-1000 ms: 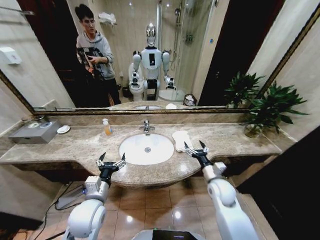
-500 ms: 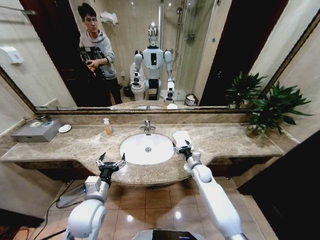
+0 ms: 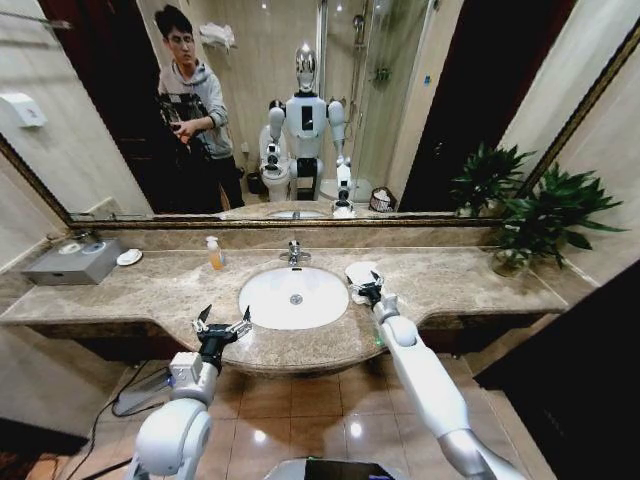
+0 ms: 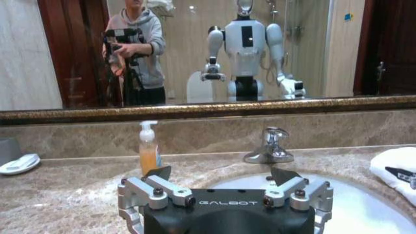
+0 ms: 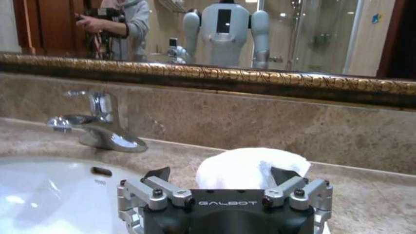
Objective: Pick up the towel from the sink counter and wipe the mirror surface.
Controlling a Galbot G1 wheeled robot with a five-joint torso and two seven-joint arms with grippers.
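The small white towel's rounded mound (image 5: pixel 250 168) is between the spread fingers. The towel (image 3: pixel 362 271) will bunch up into a puffy wad when I lift it.
The small white towel (image 3: pixel 362 272) lies folded on the brown speckled sink counter (image 3: pixel 160 290), just right of the oval basin (image 3: pixel 293 297). My right gripper (image 3: pixel 364 290) is stretched out over the counter at the towel's near edge. In the right wrist view it stands open (image 5: pixel 221 174) with the towel (image 5: pixel 250 168) directly in front, between the spread fingertips. My left gripper (image 3: pixel 222 322) is open at the counter's front edge, left of the basin, and holds nothing (image 4: pixel 221 174). The wide mirror (image 3: pixel 450 110) rises behind the counter.
A chrome tap (image 3: pixel 292 254) stands behind the basin, with an orange soap bottle (image 3: pixel 213 254) to its left. A grey box (image 3: pixel 75 261) and a soap dish (image 3: pixel 127 258) sit at the far left. A potted plant (image 3: pixel 545 215) stands at the right end.
My right arm has reached forward over the counter until its gripper came to the towel's near edge. The left arm has stayed still.
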